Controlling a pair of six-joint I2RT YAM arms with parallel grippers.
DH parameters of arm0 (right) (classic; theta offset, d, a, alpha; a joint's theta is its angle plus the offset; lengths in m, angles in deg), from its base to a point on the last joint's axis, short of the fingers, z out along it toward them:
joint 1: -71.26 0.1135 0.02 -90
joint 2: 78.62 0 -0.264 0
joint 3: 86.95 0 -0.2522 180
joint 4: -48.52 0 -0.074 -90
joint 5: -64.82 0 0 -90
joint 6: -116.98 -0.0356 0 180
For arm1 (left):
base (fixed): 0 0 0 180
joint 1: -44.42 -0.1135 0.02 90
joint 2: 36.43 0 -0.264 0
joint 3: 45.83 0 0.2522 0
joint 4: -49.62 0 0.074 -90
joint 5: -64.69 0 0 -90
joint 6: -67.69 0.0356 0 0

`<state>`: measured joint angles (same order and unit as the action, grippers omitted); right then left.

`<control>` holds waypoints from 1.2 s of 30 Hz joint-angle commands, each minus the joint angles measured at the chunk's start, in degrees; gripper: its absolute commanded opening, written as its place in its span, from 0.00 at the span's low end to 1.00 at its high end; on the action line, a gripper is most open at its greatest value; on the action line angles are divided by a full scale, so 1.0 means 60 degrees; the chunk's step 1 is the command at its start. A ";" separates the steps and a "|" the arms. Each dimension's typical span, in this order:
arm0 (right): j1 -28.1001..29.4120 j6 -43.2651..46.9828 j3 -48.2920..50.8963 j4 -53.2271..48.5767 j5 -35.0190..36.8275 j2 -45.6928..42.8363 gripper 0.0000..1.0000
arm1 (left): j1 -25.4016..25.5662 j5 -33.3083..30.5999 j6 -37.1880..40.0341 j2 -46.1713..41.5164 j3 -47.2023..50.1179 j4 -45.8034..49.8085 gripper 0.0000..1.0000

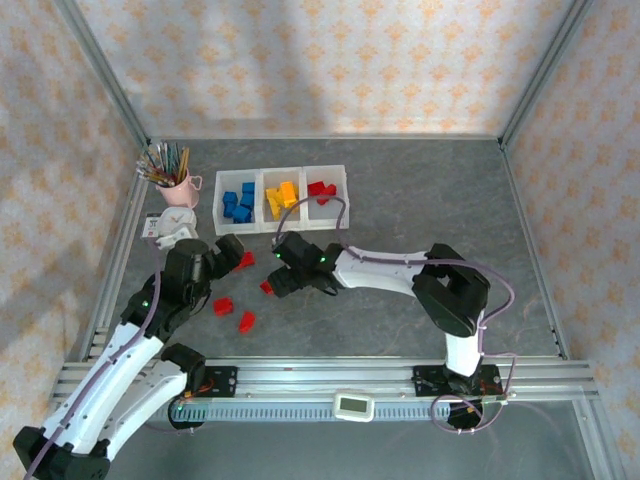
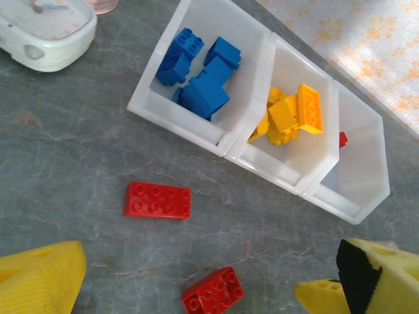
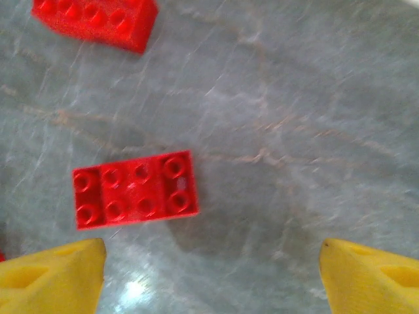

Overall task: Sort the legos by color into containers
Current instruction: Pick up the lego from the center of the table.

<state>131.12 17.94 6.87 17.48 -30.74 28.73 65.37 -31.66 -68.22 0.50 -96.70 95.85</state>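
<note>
The studs-up red brick's long side (image 3: 138, 223) lines up with my right gripper's open fingers, so I keep moving until they meet the brick's short ends (image 3: 192, 183).
The containers (image 1: 281, 226) stand at the back. Their left bin holds blue legos (image 1: 239, 204), the middle bin yellow ones (image 1: 281, 196) and the right bin red ones (image 1: 320, 190). Several red legos lie loose on the table, among them one (image 1: 223, 306) near the front. My left gripper (image 1: 232, 252) hangs open above two red bricks (image 2: 158, 200) (image 2: 212, 292), nothing between its fingers (image 2: 39, 275). The right gripper (image 1: 283, 272) is open low over the table. A red brick (image 3: 134, 190) lies just ahead of its left finger (image 3: 59, 275), and another (image 3: 95, 19) lies farther off.
A pink cup of pencils (image 1: 176, 185) and a white clock-like device (image 1: 175, 227) stand left of the bins. Metal frame rails (image 1: 120, 240) border the grey table on all sides. Bare table lies to the right of the right arm.
</note>
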 commanded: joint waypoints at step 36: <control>0.0546 0.0298 -0.1140 0.0532 0.1084 0.0982 0.47 | -0.0064 0.0033 -0.0582 -0.0301 0.0070 0.0314 0.99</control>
<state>135.56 19.74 -0.65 20.69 -25.37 39.87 65.37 -32.84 -71.94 -2.08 -95.89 99.79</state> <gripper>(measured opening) 0.570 0.992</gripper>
